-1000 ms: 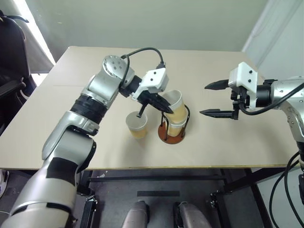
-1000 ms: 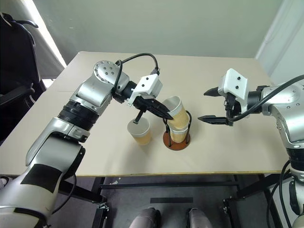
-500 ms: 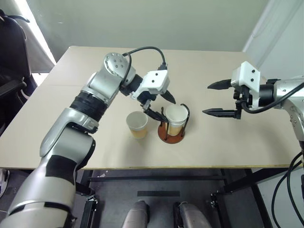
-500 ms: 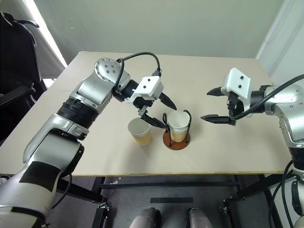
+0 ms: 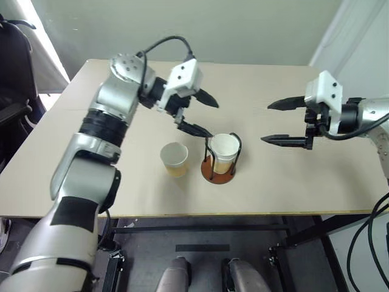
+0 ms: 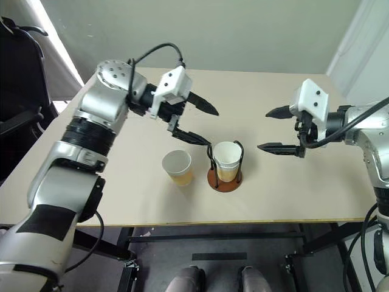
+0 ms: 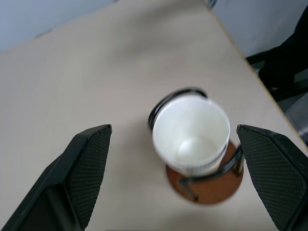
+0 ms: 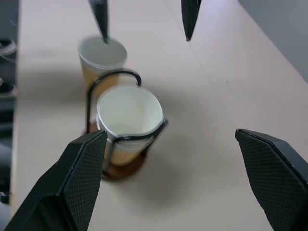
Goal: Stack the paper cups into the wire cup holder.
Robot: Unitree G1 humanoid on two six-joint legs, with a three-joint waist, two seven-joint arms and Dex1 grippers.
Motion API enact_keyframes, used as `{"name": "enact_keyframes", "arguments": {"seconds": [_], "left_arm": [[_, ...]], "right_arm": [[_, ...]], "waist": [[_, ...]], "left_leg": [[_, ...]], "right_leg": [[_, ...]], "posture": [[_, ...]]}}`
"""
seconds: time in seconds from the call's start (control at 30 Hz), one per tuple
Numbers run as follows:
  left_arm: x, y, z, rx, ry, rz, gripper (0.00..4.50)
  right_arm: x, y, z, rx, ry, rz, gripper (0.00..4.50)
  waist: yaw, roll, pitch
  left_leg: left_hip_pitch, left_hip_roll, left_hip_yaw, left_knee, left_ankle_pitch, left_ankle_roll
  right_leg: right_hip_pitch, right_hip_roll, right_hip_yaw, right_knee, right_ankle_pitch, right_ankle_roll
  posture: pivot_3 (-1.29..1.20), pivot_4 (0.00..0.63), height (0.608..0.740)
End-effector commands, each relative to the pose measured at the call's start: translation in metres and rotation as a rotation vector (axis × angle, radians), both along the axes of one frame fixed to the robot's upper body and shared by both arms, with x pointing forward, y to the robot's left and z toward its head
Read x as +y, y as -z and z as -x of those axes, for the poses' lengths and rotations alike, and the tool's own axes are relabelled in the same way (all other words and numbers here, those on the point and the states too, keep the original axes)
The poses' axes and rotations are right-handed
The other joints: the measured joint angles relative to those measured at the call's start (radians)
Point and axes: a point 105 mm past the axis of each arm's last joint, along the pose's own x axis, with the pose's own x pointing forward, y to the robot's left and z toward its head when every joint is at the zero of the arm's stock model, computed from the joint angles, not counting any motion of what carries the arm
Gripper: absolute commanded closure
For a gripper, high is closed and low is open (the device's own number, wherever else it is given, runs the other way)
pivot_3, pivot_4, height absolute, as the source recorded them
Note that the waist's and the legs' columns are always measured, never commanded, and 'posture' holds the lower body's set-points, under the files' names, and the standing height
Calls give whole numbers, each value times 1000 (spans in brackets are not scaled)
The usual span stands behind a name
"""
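Note:
The nested cups are open and empty, with their rims close together (image 5: 225,149), so the lone paper cup (image 5: 175,160) will go almost all the way inside when I lower it.
Two paper cups (image 5: 223,151) sit nested and upright in the wire cup holder (image 5: 210,168), whose reddish-brown base rests mid-table. A third paper cup (image 5: 174,159) stands alone just to its left, mouth up. My left gripper (image 5: 214,119) hovers open above and behind the holder, touching nothing; its wrist view looks down into the nested cups (image 7: 191,132) between its fingers (image 7: 86,168). My right gripper (image 5: 266,123) hangs open to the right of the holder, well apart from it, and its wrist view shows the holder's cups (image 8: 129,115) and the lone cup (image 8: 102,55).
The beige table (image 5: 292,182) has its front edge close below the holder. A black chair (image 5: 15,67) stands off the table's left side. A grey wall runs behind the far edge.
The left gripper opened and let go of the tilted cup, which now sits upright in the holder on the other cup. That gripper then rose and drew back to the left. The right gripper stayed put.

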Motion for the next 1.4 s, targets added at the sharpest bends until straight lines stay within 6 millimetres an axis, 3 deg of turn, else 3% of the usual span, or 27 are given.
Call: {"name": "enact_keyframes", "arguments": {"seconds": [0.03, 0.23, 0.37, 0.63, 1.07, 1.27, 1.4], "left_arm": [[16, -18, 11, -48, 13, -47, 32], [40, -4, 28, -72, 23, -225, 32], [55, 16, 30, -107, 33, -375, 32], [66, 53, 44, -17, 67, -473, 32], [76, 79, 29, -30, 33, -563, 32], [72, 93, 25, -36, 51, -577, 32], [68, 93, 24, -47, 61, -563, 988]], "right_arm": [[5, -21, 19, -36, -78, -19, 146], [0, -16, 21, 5, -62, 7, 146], [-3, -15, 22, 27, -54, 9, 146], [-3, -17, 21, 28, -55, 18, 146], [-3, -15, 17, 25, -40, 13, 146], [-8, -7, 13, 18, -16, 36, 146], [-11, -5, 11, 9, -6, 45, 146]], "waist": [[-1, 0, 0], [3, 0, 0], [6, 0, 0], [2, 0, 0], [2, 0, 0], [3, 0, 0], [2, 0, 0]], "left_leg": [[0, 0, 0, 0, 0, 0], [-1, 0, 0, -2, 0, 0], [0, -1, 0, -2, 0, 0], [0, -1, 0, -3, 0, 0], [0, -1, 0, -4, 0, 0], [0, -1, 0, -4, 0, 0], [0, -1, 0, -3, 0, 0]], "right_leg": [[0, 0, 0, 0, 0, 0], [-1, 0, 0, 0, -1, -2], [-1, -1, 0, 0, -1, -2], [-2, -1, 0, 1, -2, -3], [-2, -1, 0, 2, -2, -4], [-2, -1, 0, 2, -2, -4], [-2, -1, 0, 2, -2, -4]], "posture": [[0, 150, 740], [0, 150, 740], [0, 150, 740], [0, 150, 740], [0, 150, 740], [0, 150, 740], [0, 150, 740]]}}
